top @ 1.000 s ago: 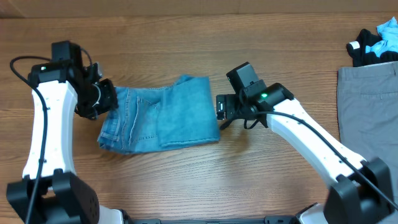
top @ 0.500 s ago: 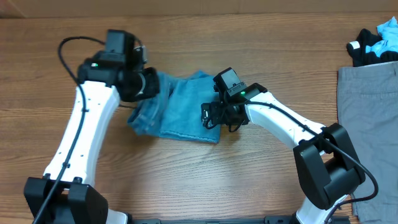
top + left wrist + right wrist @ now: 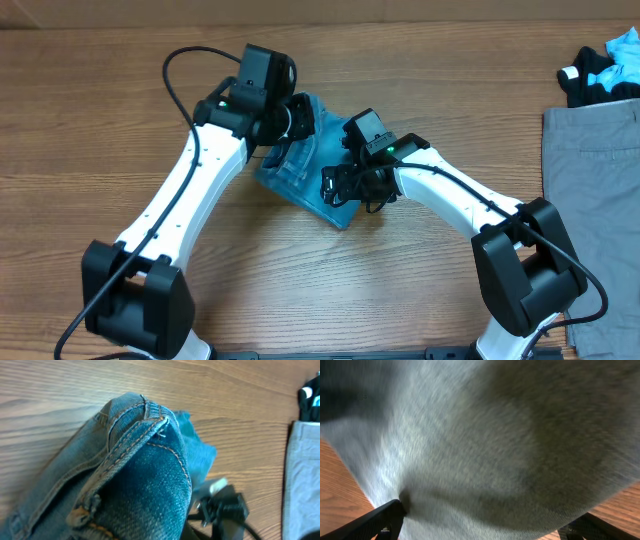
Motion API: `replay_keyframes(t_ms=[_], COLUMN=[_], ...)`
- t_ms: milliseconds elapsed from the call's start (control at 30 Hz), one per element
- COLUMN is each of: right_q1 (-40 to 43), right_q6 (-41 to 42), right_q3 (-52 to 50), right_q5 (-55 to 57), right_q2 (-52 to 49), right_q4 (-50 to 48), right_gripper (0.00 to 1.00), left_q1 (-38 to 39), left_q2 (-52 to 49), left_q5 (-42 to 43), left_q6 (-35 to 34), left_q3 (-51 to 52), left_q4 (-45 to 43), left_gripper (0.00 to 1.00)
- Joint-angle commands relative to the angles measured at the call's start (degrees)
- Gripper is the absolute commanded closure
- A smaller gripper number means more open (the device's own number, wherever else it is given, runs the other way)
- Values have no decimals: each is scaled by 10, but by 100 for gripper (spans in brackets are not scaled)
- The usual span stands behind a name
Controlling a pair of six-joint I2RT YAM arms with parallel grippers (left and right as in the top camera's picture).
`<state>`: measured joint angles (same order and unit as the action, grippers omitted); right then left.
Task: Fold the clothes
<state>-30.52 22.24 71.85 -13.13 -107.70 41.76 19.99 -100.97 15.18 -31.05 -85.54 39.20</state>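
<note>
The jeans' lifted fold (image 3: 298, 152) is clear above the jeans heap. My left gripper should keep moving the fold toward the grey trousers until it lies across the heap (image 3: 325, 168).
The light-blue denim jeans (image 3: 297, 176) lie bunched in a folded heap at mid-table. My left gripper (image 3: 300, 118) is at the heap's far edge, shut on a lifted fold of the jeans; denim with orange stitching (image 3: 140, 475) fills the left wrist view and hides its fingers. My right gripper (image 3: 333, 186) is against the heap's right side, also showing in the left wrist view (image 3: 220, 507). In the right wrist view the cloth (image 3: 485, 445) fills the frame, with the black fingertips (image 3: 385, 517) spread wide around it.
Plain grey trousers (image 3: 595, 190) lie flat at the right edge, also in the left wrist view (image 3: 302, 480). Small black-white-cyan garments (image 3: 605, 65) are piled at the far right corner. Bare wooden table (image 3: 120, 130) surrounds the jeans.
My left gripper has swept right, dragging the jeans' left end up and over toward the right. The flat jeans are now a narrow bunched heap. My right gripper moved left onto the cloth, then held still.
</note>
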Motion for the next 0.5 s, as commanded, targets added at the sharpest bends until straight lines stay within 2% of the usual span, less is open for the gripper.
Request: replay_keyframes(t_ms=[0,300,467], right_q1=[-4,31,60], right_q6=[2,-2,-13], right_q3=[-2,-1,-1], right_q5=[-1,10,6], right_q2=[2,3,3], right_q4=[0,28,34], right_gripper=[1,0,0], left_q1=[10,25,51], left_q2=[-14,-29,-29], left_q5=[45,61,51], left_q6=[-24,-20,-10], left_q3=[-14,-14,-14], left_q4=[-27,-33,-33], left_gripper=[96,95,87])
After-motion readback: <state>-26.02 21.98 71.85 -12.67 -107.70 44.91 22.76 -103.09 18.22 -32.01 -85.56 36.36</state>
